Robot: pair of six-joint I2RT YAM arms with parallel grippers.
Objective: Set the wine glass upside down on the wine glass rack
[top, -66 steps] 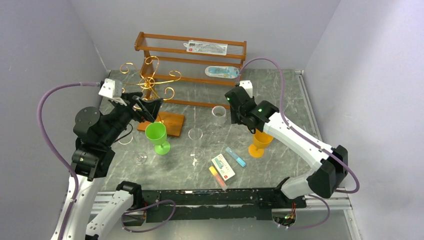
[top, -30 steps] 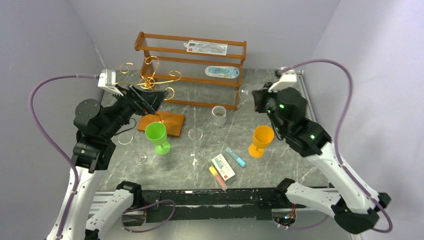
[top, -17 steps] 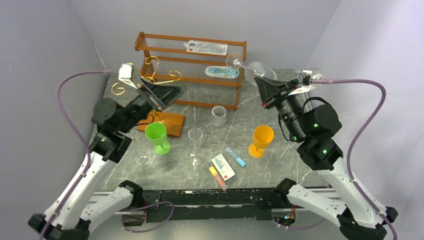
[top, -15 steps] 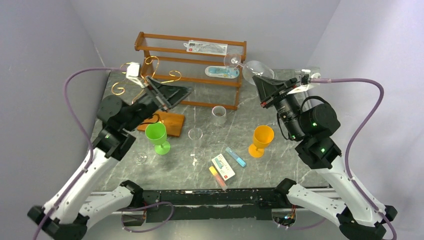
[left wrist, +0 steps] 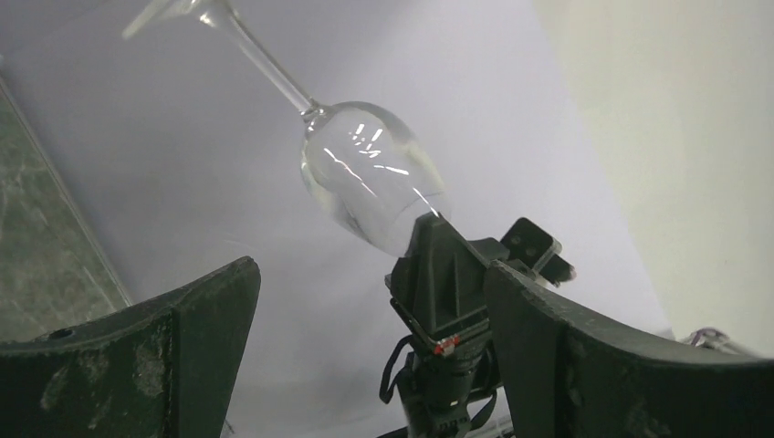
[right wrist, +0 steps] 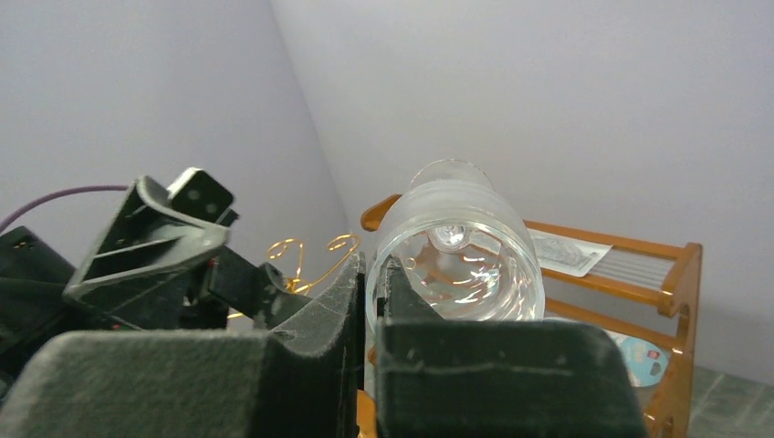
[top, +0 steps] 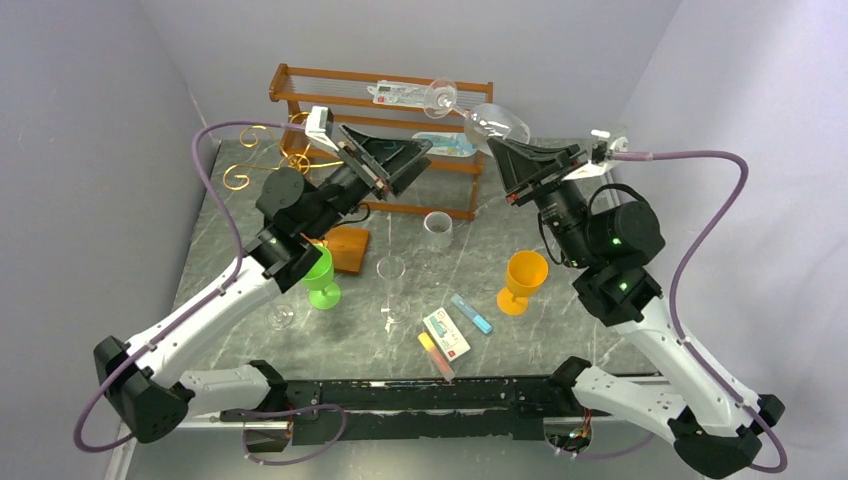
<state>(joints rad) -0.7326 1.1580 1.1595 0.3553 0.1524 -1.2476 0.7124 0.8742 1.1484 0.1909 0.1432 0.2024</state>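
The wine glass is pinched by its rim (right wrist: 454, 222) in my right gripper, far from the rack. My left gripper should take the stem (top: 460, 109) and carry the wine glass to the rack.
My right gripper (top: 503, 152) is raised high and shut on the rim of a clear wine glass (top: 494, 123). The glass tilts with its stem and foot (top: 441, 96) pointing up-left, in front of the shelf. In the right wrist view the rim wall of the wine glass (right wrist: 456, 245) is pinched between the pads of the right gripper (right wrist: 372, 274). My left gripper (top: 405, 158) is open and empty, held in the air just left of the glass. It faces the wine glass (left wrist: 372, 182). The gold wire wine glass rack (top: 250, 165) stands at the back left, partly hidden by my left arm.
A two-tier wooden shelf (top: 300, 100) with packets stands along the back. On the table are a green goblet (top: 318, 272), an orange goblet (top: 522, 278), a clear tumbler (top: 437, 228), another clear stemmed glass (top: 390, 285) and small boxes (top: 447, 333).
The right arm has lifted the wine glass higher and carried it left. The left arm has risen and swung right, its open jaws now close to the glass.
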